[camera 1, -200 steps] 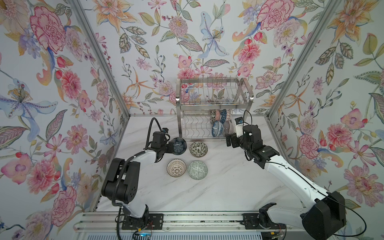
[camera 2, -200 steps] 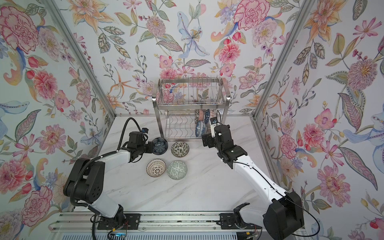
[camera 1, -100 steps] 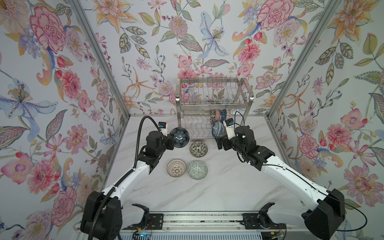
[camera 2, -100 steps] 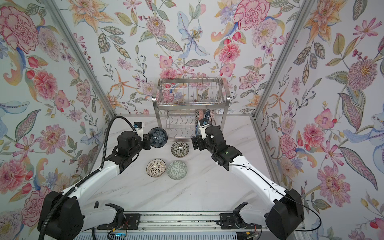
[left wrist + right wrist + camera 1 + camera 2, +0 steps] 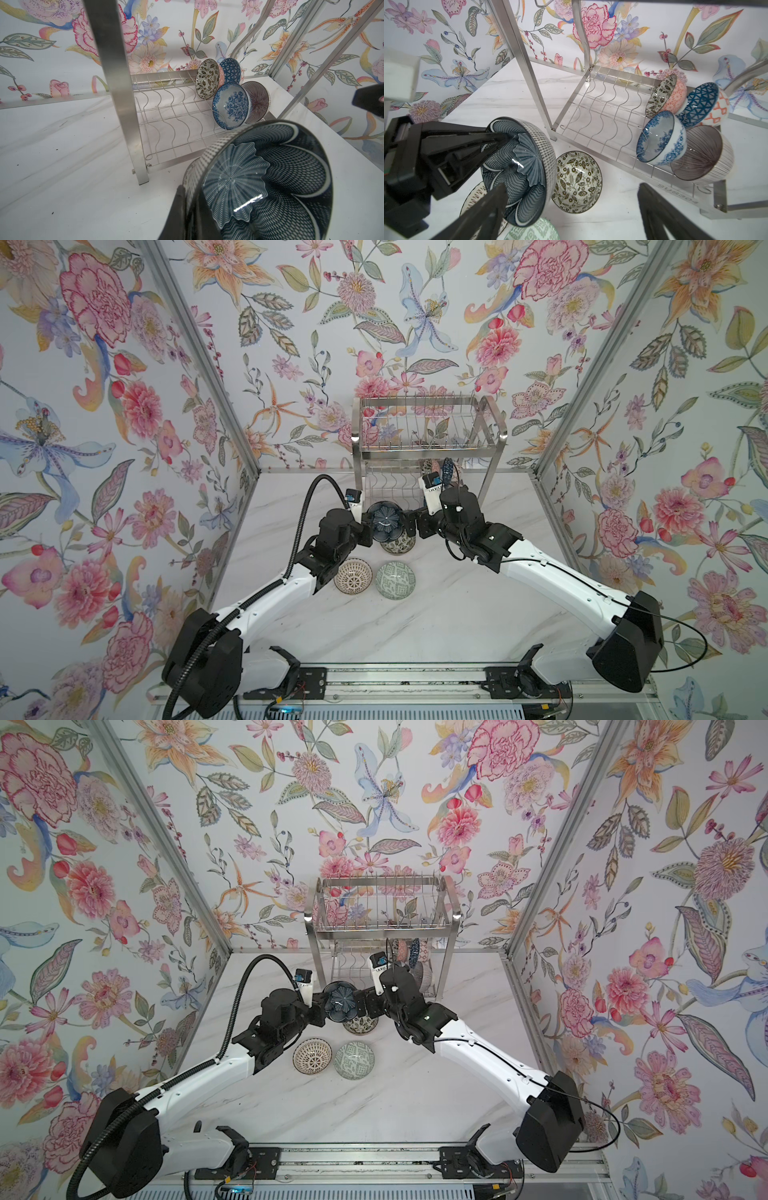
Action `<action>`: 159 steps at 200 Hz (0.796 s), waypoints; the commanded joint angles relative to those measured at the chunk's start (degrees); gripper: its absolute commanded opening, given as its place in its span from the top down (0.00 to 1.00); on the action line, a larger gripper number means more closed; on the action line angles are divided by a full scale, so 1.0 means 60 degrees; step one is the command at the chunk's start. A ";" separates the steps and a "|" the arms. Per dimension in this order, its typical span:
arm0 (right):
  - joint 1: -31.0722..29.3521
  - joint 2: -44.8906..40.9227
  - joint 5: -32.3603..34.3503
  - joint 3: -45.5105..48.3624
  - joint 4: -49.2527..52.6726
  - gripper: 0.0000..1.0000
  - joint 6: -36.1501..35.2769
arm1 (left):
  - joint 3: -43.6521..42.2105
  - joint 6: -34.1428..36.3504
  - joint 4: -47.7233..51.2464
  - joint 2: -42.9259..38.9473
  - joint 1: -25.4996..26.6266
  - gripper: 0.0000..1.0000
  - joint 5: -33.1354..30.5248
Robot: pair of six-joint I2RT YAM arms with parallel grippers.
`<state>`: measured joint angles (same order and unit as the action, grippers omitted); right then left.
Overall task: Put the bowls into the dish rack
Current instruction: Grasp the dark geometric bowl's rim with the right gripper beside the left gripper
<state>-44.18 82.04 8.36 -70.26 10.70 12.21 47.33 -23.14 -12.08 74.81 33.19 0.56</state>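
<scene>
The dark blue bowl is in my left gripper next to the rack's steel leg (image 5: pixel 359 476), so my right gripper should take hold of the bowl's opposite rim (image 5: pixel 402 521) before the bowl is loaded.
My left gripper (image 5: pixel 368 531) is shut on the rim of a dark blue patterned bowl (image 5: pixel 385 521), held tilted above the table in front of the dish rack (image 5: pixel 428 448). The left wrist view shows this bowl (image 5: pixel 266 182) close up, with one finger (image 5: pixel 178 207) along its rim. My right gripper (image 5: pixel 411 524) is open just right of the bowl, and nothing lies between its fingers (image 5: pixel 483 207). Several bowls stand on edge at the right of the rack's lower tier (image 5: pixel 602 116): black-white leaves (image 5: pixel 662 95), blue triangles (image 5: pixel 699 104), blue floral (image 5: pixel 660 139), purple-grey lines (image 5: pixel 702 153).
Three bowls lie on the marble table (image 5: pixel 415 626): a leaf-patterned bowl (image 5: pixel 398 546) under the held bowl, a cream lattice bowl (image 5: pixel 353 576) and a green geometric bowl (image 5: pixel 395 580). The rack's steel leg (image 5: pixel 118 93) stands close on the left. Floral walls enclose the table.
My left gripper lifted the dark blue bowl off the table and carried it right, toward the rack's front. My right gripper came left from the rack to the bowl's side.
</scene>
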 commanded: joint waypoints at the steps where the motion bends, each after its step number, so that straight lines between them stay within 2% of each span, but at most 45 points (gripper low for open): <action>1: -0.0121 0.0389 0.0179 -0.0230 -0.0092 0.00 0.0713 | 0.0642 -0.0170 -0.0971 0.0123 0.0317 1.00 -0.0282; 72: -0.0063 0.1270 0.0446 -0.0200 -0.0533 0.29 0.1636 | 0.0871 -0.0241 -0.1217 0.0459 0.0635 1.00 -0.0252; 106: -0.0035 0.1403 0.0449 -0.0180 -0.0757 0.56 0.1762 | 0.0915 -0.0264 -0.1262 0.0576 0.0679 1.00 -0.0180; 141: -0.0019 0.1404 0.0536 -0.0186 -0.0829 0.99 0.1775 | 0.0974 -0.0243 -0.1254 0.0639 0.0695 1.00 -0.0109; 159: -0.0003 0.1367 0.0594 -0.0192 -0.0859 1.00 0.1622 | 0.1096 0.0141 -0.0945 0.0700 0.0680 1.00 -0.0078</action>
<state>-43.79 90.02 12.01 -70.41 7.66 22.37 50.78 -22.59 -15.31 78.67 36.77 -1.23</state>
